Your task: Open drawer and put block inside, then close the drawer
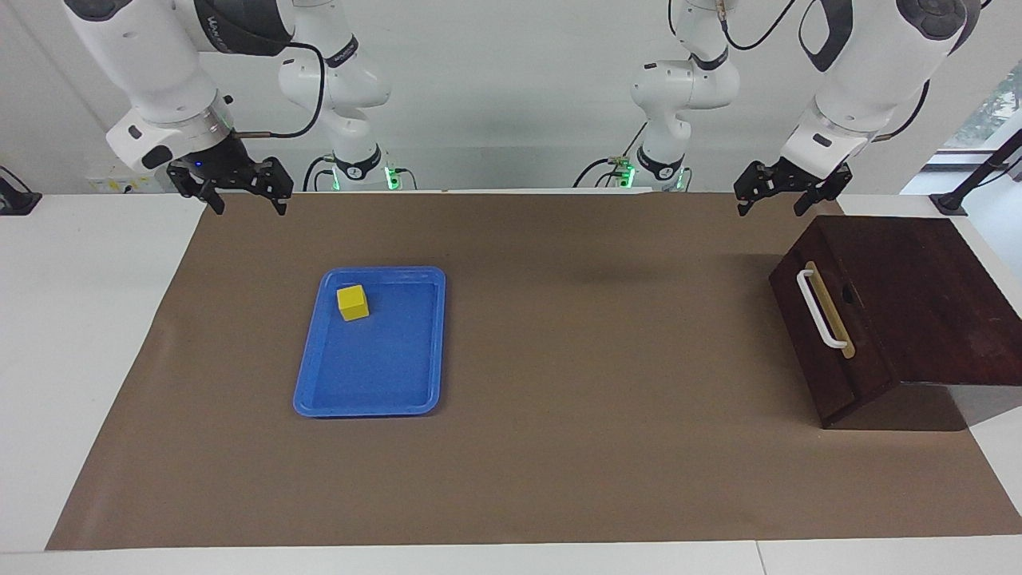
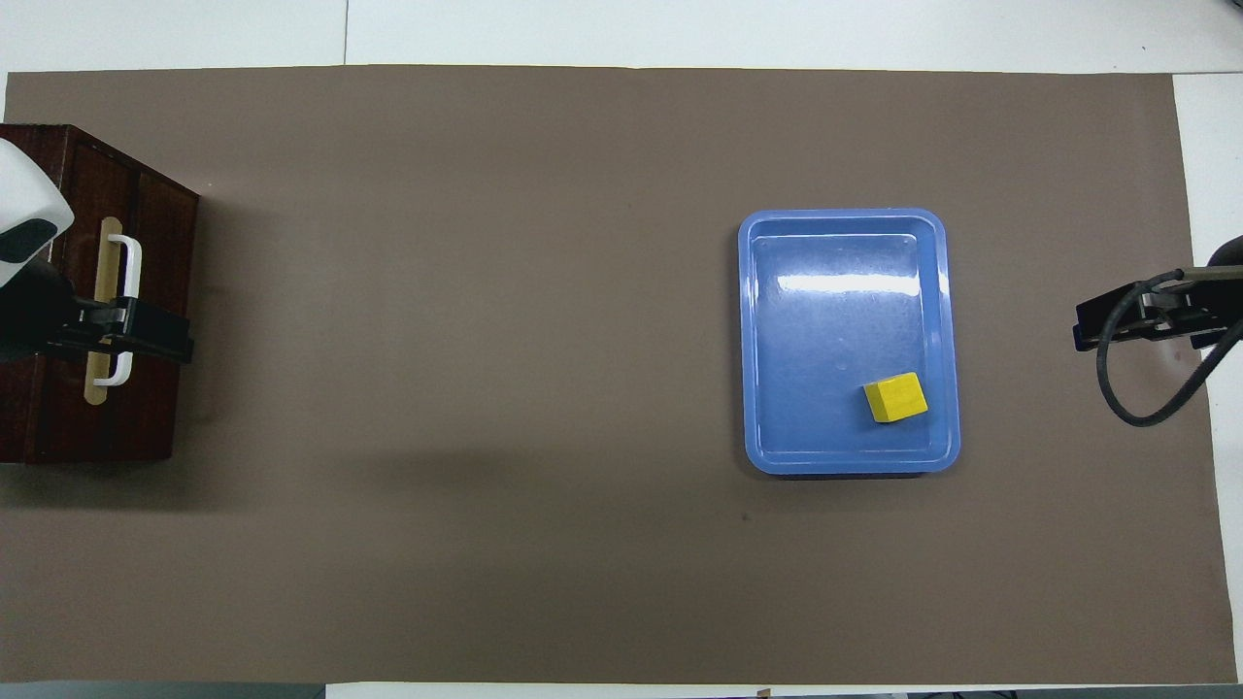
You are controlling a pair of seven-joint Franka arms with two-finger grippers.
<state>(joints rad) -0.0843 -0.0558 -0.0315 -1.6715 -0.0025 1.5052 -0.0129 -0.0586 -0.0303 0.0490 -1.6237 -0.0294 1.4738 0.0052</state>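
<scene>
I should expect a wide, open-topped drawer with clear room when I bring the block in, because the shut front [image 2: 161,239] goes across the whole width of the box.
The drawer [image 1: 854,335] is the shut front of a dark wooden box at the left arm's end of the table, with a white bar handle [image 1: 821,307] over a brass strip. The block [image 1: 352,303] is a small yellow cube lying in a blue tray [image 1: 375,391], in the tray corner nearest the robots. My left gripper [image 1: 770,209] hangs open and raised above the box's handle side. In the overhead view, the left gripper [image 2: 136,330] overlaps the handle [image 2: 134,267] without touching it. My right gripper [image 1: 249,206] hangs open over the mat's edge, apart from the tray.
A brown mat [image 1: 559,463] covers most of the white table. The blue tray [image 2: 757,340] lies toward the right arm's end, and the box [image 2: 58,417] stands at the mat's edge by the left arm. The yellow block [image 2: 895,397] is the tray's only content.
</scene>
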